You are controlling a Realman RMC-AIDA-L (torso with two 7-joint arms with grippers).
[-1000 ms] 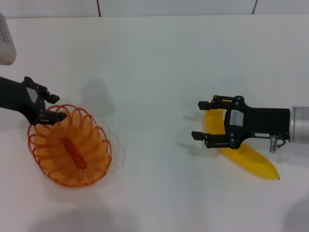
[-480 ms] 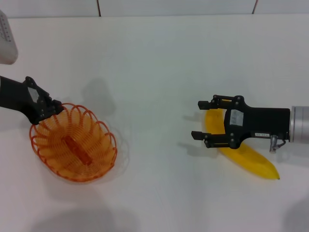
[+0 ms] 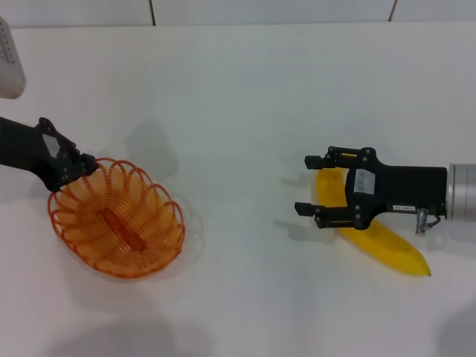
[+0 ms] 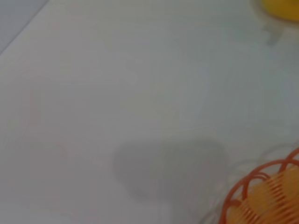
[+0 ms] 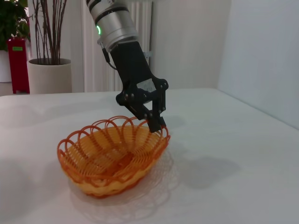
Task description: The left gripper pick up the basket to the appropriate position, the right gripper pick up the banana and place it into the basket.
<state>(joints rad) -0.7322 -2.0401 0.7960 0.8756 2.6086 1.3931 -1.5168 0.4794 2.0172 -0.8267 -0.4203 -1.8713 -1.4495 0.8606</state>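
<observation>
The banana is far away while my left gripper holds the basket crooked (image 3: 119, 223), so I should straighten the basket and put it toward the table's middle (image 3: 195, 155).
The orange wire basket (image 3: 115, 223) is at the left of the white table. My left gripper (image 3: 86, 169) is shut on the basket's rim at its far left edge. The right wrist view shows this grip (image 5: 157, 126), with the basket (image 5: 110, 158) slightly tilted and low over the table. The yellow banana (image 3: 387, 242) lies on the table at the right. My right gripper (image 3: 305, 184) is open, its jaws spread over the banana's far end without holding it. The left wrist view shows a bit of the basket (image 4: 261, 196) and of the banana (image 4: 282, 9).
A white part of my left arm shows over the table's far left corner. The white table (image 3: 238, 111) stretches bare between basket and banana. The right wrist view shows a potted plant (image 5: 46, 70) and a radiator beyond the table.
The left gripper has closed on the basket's rim and dragged it a little to the right, and the basket sits more level. The right gripper and banana have not moved.
</observation>
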